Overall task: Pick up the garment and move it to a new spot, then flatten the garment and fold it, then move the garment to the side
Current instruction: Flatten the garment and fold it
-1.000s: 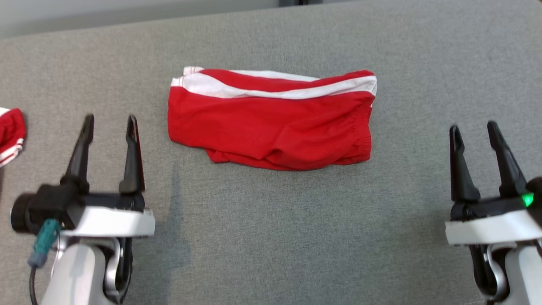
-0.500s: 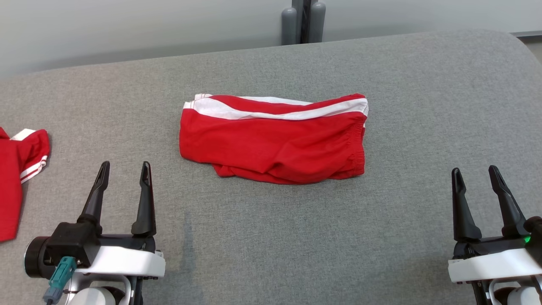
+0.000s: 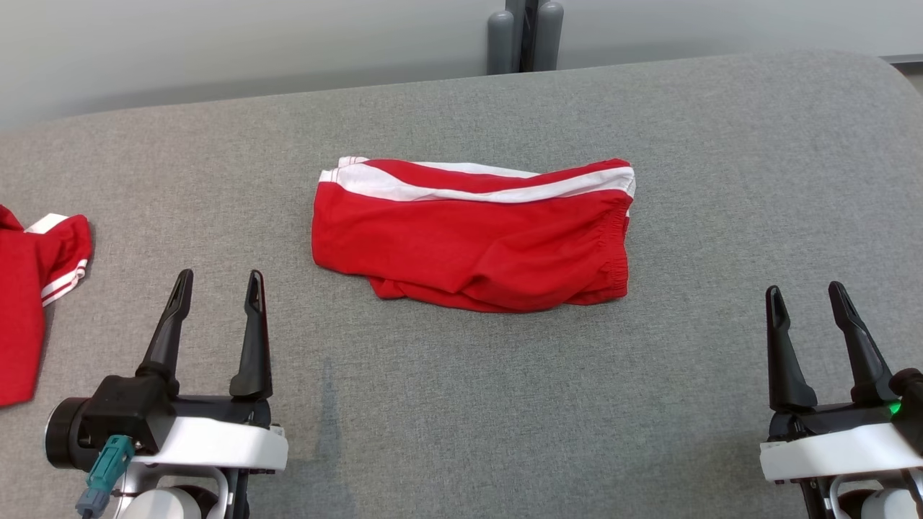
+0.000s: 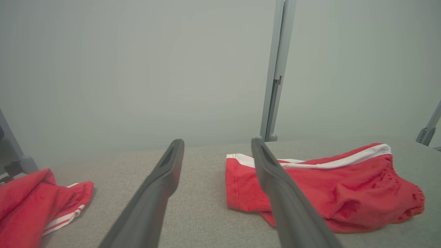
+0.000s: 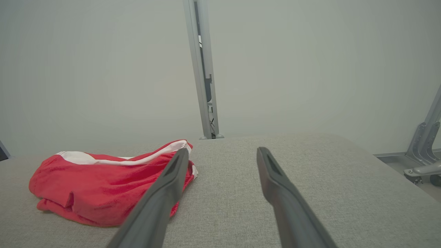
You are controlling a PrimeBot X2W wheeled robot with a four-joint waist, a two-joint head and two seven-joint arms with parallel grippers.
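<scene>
I am seeing the layer (image 3: pixel 390 289) beneath stick out past the shorts' slanted hem corner (image 3: pixel 325 262), so the hem will spread out squarer when I pull it.
A folded garment (image 3: pixel 472 234), red shorts with white side stripes, lies in the middle of the grey cushioned surface (image 3: pixel 461 404). The same garment (image 4: pixel 320 186) appears right of my left fingers, and the garment (image 5: pixel 103 186) sits left of my right fingers. My left gripper (image 3: pixel 216 285) stands open at the lower left, apart from the garment, nothing between its fingers. At the lower right my right gripper (image 3: pixel 806 297) is open and empty too, well clear of the shorts' waistband end.
Another red piece of clothing with white trim (image 3: pixel 32 288) lies at the surface's left edge, also seen as the red cloth (image 4: pixel 38 206). A grey post (image 3: pixel 523 36) stands behind the far edge. The surface rounds off at the far right corner (image 3: pixel 883 79).
The head camera has tilted up, so the far edge and post now show. The garment lies as before, and both grippers stay open.
</scene>
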